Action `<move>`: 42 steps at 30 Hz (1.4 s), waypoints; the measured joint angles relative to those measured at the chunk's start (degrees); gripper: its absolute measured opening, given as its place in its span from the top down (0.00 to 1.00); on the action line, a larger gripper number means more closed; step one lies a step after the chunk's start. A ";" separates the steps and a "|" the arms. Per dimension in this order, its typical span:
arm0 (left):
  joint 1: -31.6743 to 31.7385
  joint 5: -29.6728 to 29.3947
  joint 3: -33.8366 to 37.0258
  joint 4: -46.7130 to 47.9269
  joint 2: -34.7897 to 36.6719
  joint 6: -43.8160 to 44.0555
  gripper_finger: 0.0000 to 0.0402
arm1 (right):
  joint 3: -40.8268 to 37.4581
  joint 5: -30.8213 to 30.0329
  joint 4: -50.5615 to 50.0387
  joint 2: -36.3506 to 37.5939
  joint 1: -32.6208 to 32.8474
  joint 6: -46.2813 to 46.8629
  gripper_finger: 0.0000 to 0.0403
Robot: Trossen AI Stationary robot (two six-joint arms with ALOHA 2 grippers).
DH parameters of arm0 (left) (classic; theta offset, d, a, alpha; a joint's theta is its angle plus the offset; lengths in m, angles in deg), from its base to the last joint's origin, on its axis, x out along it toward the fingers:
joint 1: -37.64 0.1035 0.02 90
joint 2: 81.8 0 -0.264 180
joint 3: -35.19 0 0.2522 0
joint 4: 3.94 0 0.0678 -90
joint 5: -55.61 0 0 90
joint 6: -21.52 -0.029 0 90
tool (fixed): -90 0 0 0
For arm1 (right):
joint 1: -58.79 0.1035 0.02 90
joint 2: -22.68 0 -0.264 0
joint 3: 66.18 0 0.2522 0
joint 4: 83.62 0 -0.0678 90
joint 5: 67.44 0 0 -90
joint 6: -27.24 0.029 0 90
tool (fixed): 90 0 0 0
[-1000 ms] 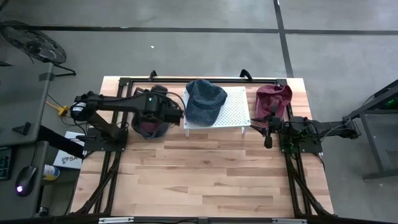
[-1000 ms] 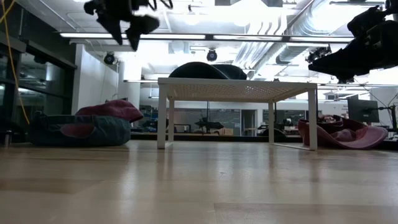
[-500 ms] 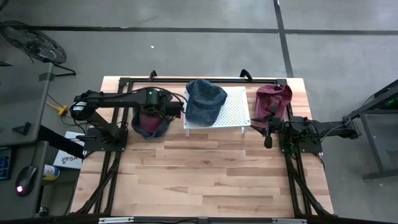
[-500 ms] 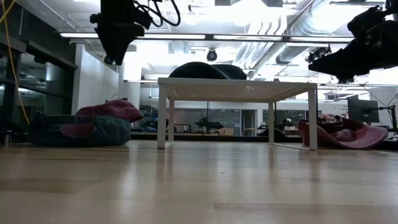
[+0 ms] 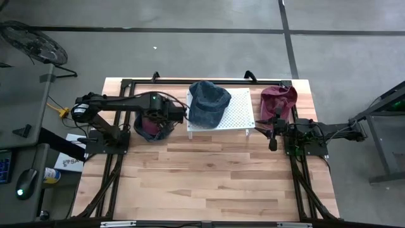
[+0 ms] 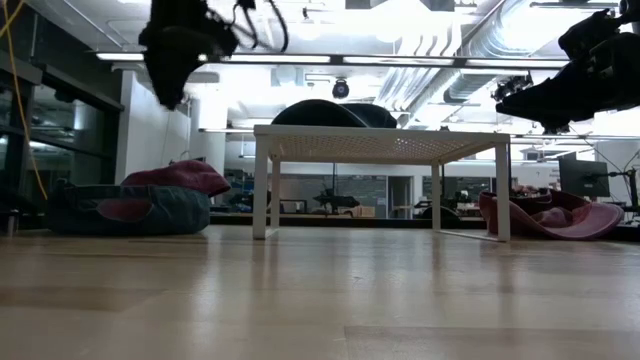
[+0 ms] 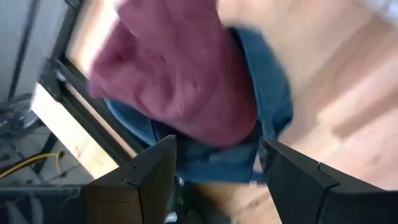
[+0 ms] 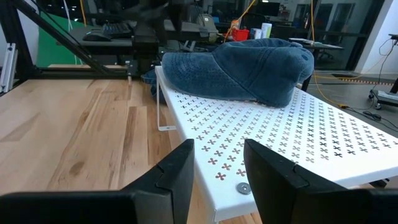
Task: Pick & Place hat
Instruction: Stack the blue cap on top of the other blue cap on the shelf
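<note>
The maroon hat [image 7: 193,87] lies over the middle of the denim hat below it, so the robot's left gripper should move back toward the near side of the pile and pinch the denim hat's exposed rim [image 7: 267,121].
A maroon hat lies on top of a blue denim hat [image 5: 150,128] at the table's left, shown close in the left wrist view as maroon hat [image 7: 177,74] over denim hat [image 7: 267,106]. My left gripper [image 7: 214,186] is open above this pile, touching nothing; it also shows in the high view [image 5: 166,117] and the low view [image 6: 178,55]. A second blue denim hat [image 5: 209,101] rests on the white perforated stand [image 5: 237,111]. Another maroon hat [image 5: 278,98] lies at the far right. My right gripper [image 8: 217,171] is open and empty, level beside the stand's right end [image 5: 273,126].
The white stand [image 6: 380,140] stands on four legs at the table's far middle, with the denim hat [image 6: 335,113] on top. Black frame rails [image 5: 120,152] run along the table's sides. The near half of the wooden table [image 5: 209,183] is bare.
My left gripper has moved a little toward the table's left edge, away from the stand, and has tipped so its fingers point down over the hat pile. The hats and my right arm have kept still.
</note>
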 joint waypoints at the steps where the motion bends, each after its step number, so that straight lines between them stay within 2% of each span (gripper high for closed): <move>1: 0.10 1.45 1.67 -0.11 0.28 -0.95 0.44 | 0.00 -0.01 0.00 0.00 0.01 0.00 0.67; 8: 0.11 7.03 13.28 -6.66 5.21 -5.31 0.44 | 0.00 0.00 0.02 0.00 0.02 -0.02 0.67; 16: 0.11 6.79 15.98 -14.28 13.53 -15.15 0.44 | 0.00 0.00 0.00 0.00 0.00 0.00 0.67; 18: 0.11 8.26 16.00 -14.37 15.07 -17.17 0.44 | 0.01 0.00 0.02 0.00 0.01 0.00 0.67; 20: 0.13 13.07 16.00 -14.49 16.41 -18.79 0.44 | 0.00 0.00 0.00 0.00 0.02 -0.01 0.67; 24: -0.67 26.48 16.09 -14.60 17.19 -19.17 0.44 | 0.00 0.00 -0.02 0.00 0.02 0.00 0.67; 27: -3.23 31.04 17.43 -15.58 17.21 -19.35 0.44 | 0.00 0.00 0.00 0.00 0.02 0.00 0.67; 32: -9.08 30.34 22.04 -18.03 17.21 -21.23 0.44 | 0.00 -0.01 0.00 0.00 0.00 0.00 0.67; 42: -14.46 19.66 30.70 -25.07 17.19 -19.46 0.44 | 0.00 -0.02 -0.02 0.00 0.00 -0.01 0.67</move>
